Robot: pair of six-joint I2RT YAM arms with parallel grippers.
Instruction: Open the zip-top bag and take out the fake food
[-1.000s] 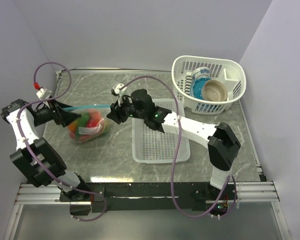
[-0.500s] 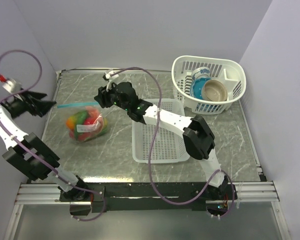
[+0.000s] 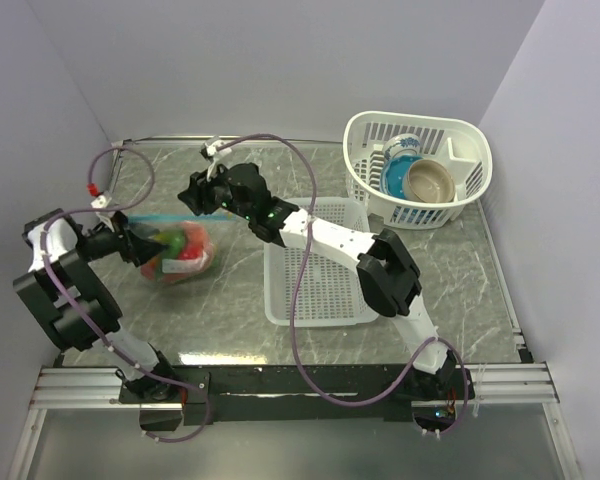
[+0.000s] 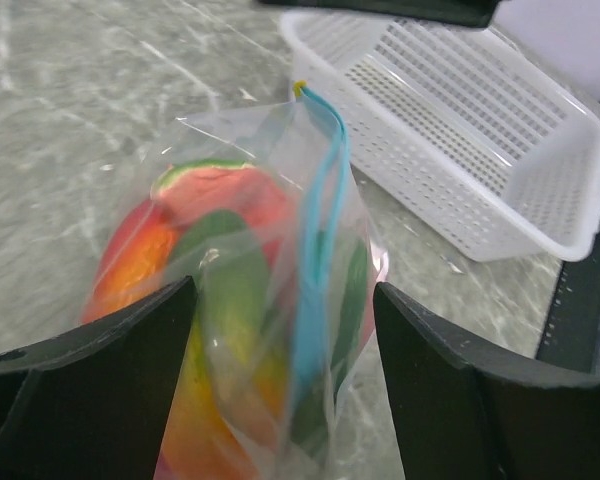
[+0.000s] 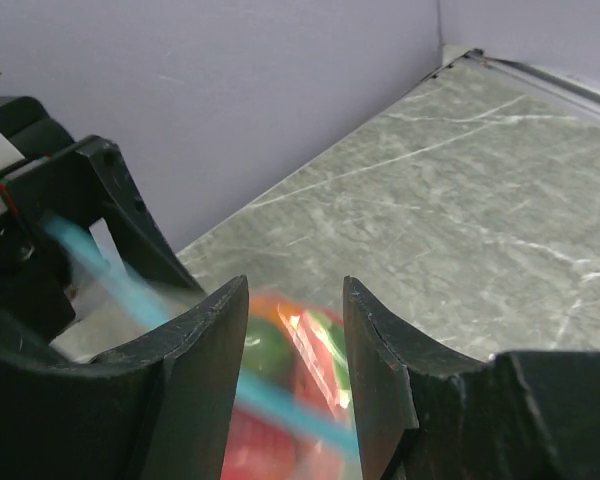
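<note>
The fake food overlaps (image 4: 215,260) in a thick bulge. I should expect more pieces to be hidden underneath when I turn the zip-top bag (image 3: 183,252).
The zip-top bag (image 3: 192,262) lies on the left of the table, bulging with red, orange and green fake food (image 3: 183,243). Its teal zip strip (image 3: 145,216) runs along the far edge. My left gripper (image 3: 138,246) is at the bag's left end. In the left wrist view it (image 4: 285,400) is open, and the bag (image 4: 250,290) and its strip (image 4: 315,250) stand between the wide jaws. My right gripper (image 3: 192,197) hovers just behind the bag, open. In the right wrist view the blurred bag (image 5: 295,400) shows beyond the gap of that gripper (image 5: 295,350), and nothing is gripped.
A flat white slotted basket (image 3: 320,300) sits just right of the bag, under the right arm. An oval white basket (image 3: 365,125) at the back right holds a blue bowl (image 3: 398,176) and a tan bowl (image 3: 430,182). Walls close in the left and far sides.
The left arm swung out to the far left, then came back to the bag's left end. The right gripper moved left and toward the back. The zip strip is no longer stretched between the grippers.
</note>
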